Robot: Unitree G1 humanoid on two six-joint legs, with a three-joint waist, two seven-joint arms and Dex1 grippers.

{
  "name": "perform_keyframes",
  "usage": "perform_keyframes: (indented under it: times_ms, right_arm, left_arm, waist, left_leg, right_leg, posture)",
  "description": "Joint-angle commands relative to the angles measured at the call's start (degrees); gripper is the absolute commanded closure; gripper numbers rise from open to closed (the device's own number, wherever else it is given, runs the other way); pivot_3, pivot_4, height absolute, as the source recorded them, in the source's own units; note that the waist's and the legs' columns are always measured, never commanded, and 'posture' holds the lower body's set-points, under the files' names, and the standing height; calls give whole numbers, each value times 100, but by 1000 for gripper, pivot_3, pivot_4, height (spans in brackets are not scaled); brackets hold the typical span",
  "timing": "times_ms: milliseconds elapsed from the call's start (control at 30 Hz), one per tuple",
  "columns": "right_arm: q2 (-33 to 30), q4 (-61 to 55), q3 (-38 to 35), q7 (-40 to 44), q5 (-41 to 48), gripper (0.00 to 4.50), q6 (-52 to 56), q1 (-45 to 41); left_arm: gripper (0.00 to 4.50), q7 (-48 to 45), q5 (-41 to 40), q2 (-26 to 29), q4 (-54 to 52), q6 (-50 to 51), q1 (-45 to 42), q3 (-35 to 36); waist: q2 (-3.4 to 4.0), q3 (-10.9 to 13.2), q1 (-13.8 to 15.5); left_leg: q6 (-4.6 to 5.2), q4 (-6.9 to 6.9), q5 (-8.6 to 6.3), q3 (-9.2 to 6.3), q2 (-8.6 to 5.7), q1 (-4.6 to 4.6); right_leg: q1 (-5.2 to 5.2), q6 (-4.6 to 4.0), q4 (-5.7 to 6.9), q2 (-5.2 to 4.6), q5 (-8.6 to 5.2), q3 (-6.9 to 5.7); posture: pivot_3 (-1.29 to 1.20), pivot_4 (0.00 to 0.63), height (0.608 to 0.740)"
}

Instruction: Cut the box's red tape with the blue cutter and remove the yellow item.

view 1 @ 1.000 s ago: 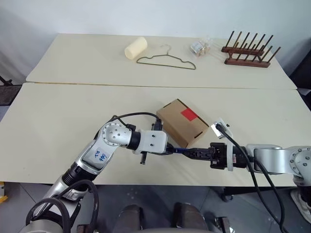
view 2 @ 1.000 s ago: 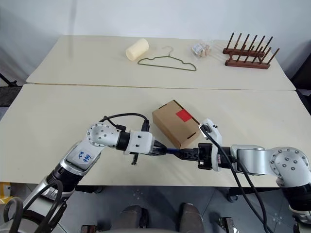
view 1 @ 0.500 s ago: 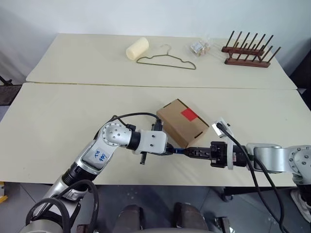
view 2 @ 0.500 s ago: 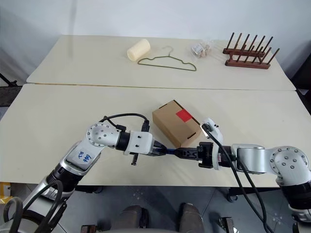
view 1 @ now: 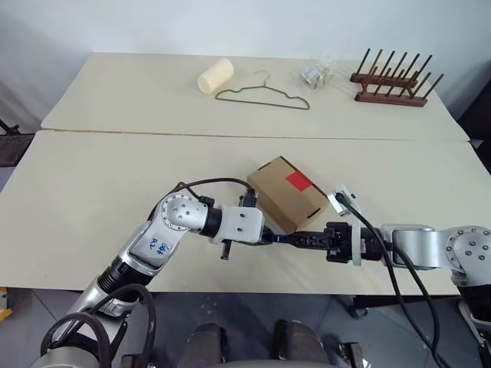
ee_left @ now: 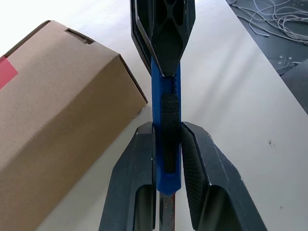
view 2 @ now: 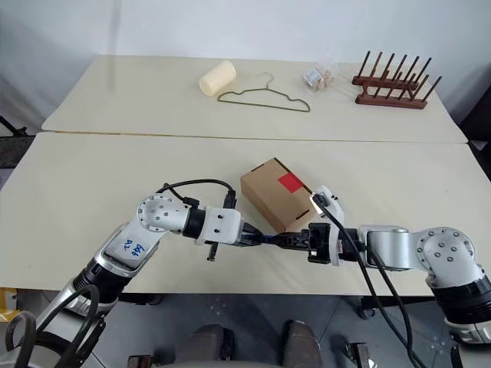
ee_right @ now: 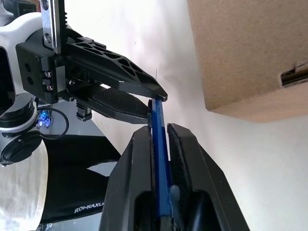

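With the blue cutter's blade (ee_left: 167, 211) inside my left gripper, my right gripper should draw the cutter clear and my left gripper steady the brown box (view 1: 270, 180) before cutting.
The brown box (view 1: 287, 192) lies on the near table with its red tape (view 1: 298, 181) on top. Just in front of it, near the table's front edge, the blue cutter (view 1: 285, 238) hangs level between both grippers. My left gripper (view 1: 270, 236) is shut on one end, with the blue cutter (ee_left: 166, 159) pinched between its pads. My right gripper (view 1: 296, 239) is shut on the other end, where the blue cutter (ee_right: 159, 159) runs between its fingers. The two sets of fingertips nearly meet. The slot in the box (ee_right: 245, 53) end faces the right gripper. The yellow item is at the far left, near the floor.
On the far table lie a cream roll (view 1: 215, 75), a wire hanger (view 1: 265, 96), a small clear packet (view 1: 316, 74) and a wooden peg rack (view 1: 391, 80). A seam (view 1: 230, 135) separates the two tables. Cables trail from both wrists.
My right forearm has edged slightly to the left, towards the left gripper. The left arm, the cutter and the box have stayed put.
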Motion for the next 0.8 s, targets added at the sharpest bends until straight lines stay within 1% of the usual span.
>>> perform_keyframes:
  times_ms: [33,167,233,267,300,433,467,533,633,700,733,767,800]
  right_arm:
    - [-2,-58,7,94,12,4359,105,-17]
    - [-17,-37,2,174,-5,4359,169,-22]
    - [-54,-35,-30,209,5,4359,192,-19]
    - [-91,-47,-53,254,26,4359,218,-12]
    - [-167,-90,-93,348,75,4359,274,-4]
    - [-663,-231,-500,1057,287,4359,532,127]
    - [-814,-280,-716,1383,287,4359,608,211]
    - [-1059,-354,-1155,1983,287,4359,717,429]
    - [-1439,-377,-1862,2709,287,4359,869,886]
    - [-1791,-255,-2728,3151,102,4359,1259,1359]
    - [-1883,-238,-2998,3326,-16,4359,1359,1521]
    - [-2044,-181,-3402,3676,-510,4359,1530,1712]
    - [-2188,-175,-3748,4109,-1024,4359,1639,1886]
  left_arm:
    - [4042,23,-10,20,-265,-14,-44,60]
    - [4042,-1,-47,15,-275,42,-44,72]
    - [4042,3,-214,-28,-346,241,-20,178]
    - [3350,84,-252,-68,-362,314,-23,258]
    - [3178,79,-436,-91,-440,538,-12,370]
    - [1968,137,-1517,-175,-804,1473,27,1183]
    - [1682,51,-1983,-140,-906,1812,40,1476]
    - [1087,48,-2597,-107,-999,2261,52,1929]
    - [1054,141,-3044,10,-921,2561,60,2392]
    - [1054,121,-3040,244,-610,2525,69,2630]
    - [1054,128,-3037,315,-520,2502,73,2676]
    - [1054,190,-2991,336,-306,2422,32,2718]
    - [1432,186,-2963,349,-147,2330,-4,2707]
  waist:
    - [0,0,-4]
    - [0,0,-2]
    - [0,0,-2]
    - [0,0,-2]
    - [0,0,-2]
    - [0,1,-2]
    - [0,1,-6]
    - [0,1,-5]
    - [-1,1,3]
    - [-1,2,33]
    - [-1,1,41]
    - [-1,1,40]
    - [-1,1,38]
  left_leg:
    - [0,0,0,0,0,0]
    - [0,0,0,1,0,0]
    - [0,0,0,1,0,0]
    - [0,0,0,0,0,0]
    - [0,0,0,0,0,-1]
    - [1,1,-1,-12,2,-8]
    - [1,1,-1,-17,3,-12]
    - [1,0,-1,-21,3,-12]
    - [1,2,-1,-28,2,-12]
    - [1,3,-1,-32,-4,-14]
    - [2,3,-1,-32,-6,-15]
    - [2,3,-1,-30,-8,-15]
    - [2,3,-1,-27,-12,-14]
  right_leg:
    - [0,0,0,0,0,0]
    - [0,0,0,0,0,-1]
    - [0,0,0,0,0,-1]
    - [0,0,0,0,0,-1]
    - [0,0,0,0,0,-1]
    - [-4,0,0,-3,0,-2]
    - [-5,1,-2,-3,0,-5]
    - [-3,1,-3,-3,1,-9]
    - [2,3,-4,-3,1,-17]
    - [5,6,-7,-3,3,-17]
    - [5,7,-7,-3,4,-17]
    - [4,7,-7,-2,4,-17]
    - [5,7,-9,1,4,-16]
  posture:
    - [0,150,740]
    - [0,150,740]
    - [0,150,740]
    - [0,150,740]
    - [0,150,740]
    - [0,150,740]
    - [0,150,740]
    - [0,150,740]
    - [0,150,740]
    - [0,150,740]
    - [0,150,740]
    - [0,150,740]
    - [0,150,740]
